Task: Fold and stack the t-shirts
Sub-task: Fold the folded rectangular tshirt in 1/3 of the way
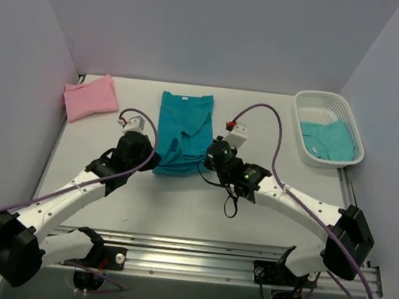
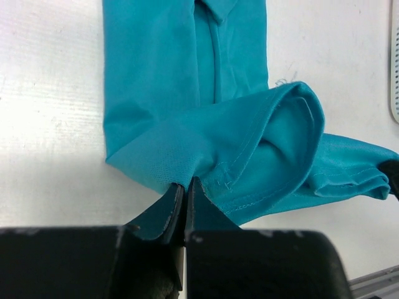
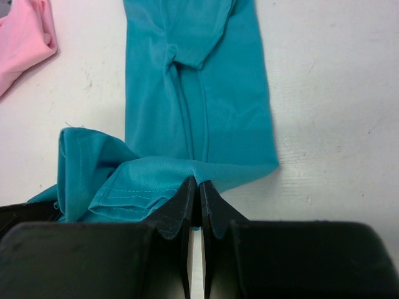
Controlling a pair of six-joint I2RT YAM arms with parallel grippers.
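Observation:
The t-shirt's near hem (image 1: 178,156) is hanging over the flat teal strip (image 1: 193,129). My right gripper keeps moving the hem toward the t-shirt's collar until the hem lies across the strip.
A teal t-shirt (image 1: 183,119) lies in the middle of the table, folded into a long strip with its collar at the far end. Its near hem is lifted and bunched between the two grippers. My left gripper (image 1: 152,160) (image 2: 185,184) is shut on the left corner of that hem, and cloth (image 2: 181,93) spreads away beyond its fingers. My right gripper (image 1: 210,158) (image 3: 198,183) is shut on the right corner of the same hem (image 3: 156,180). A folded pink t-shirt (image 1: 90,97) (image 3: 22,37) lies at the far left. More teal cloth (image 1: 328,139) sits in the basket.
The white mesh basket (image 1: 323,96) stands at the far right of the table, and its edge (image 2: 394,62) shows in the left wrist view. Purple cables loop over both arms. A metal rail (image 1: 195,254) runs along the table's near edge. Grey walls close in the left, back and right.

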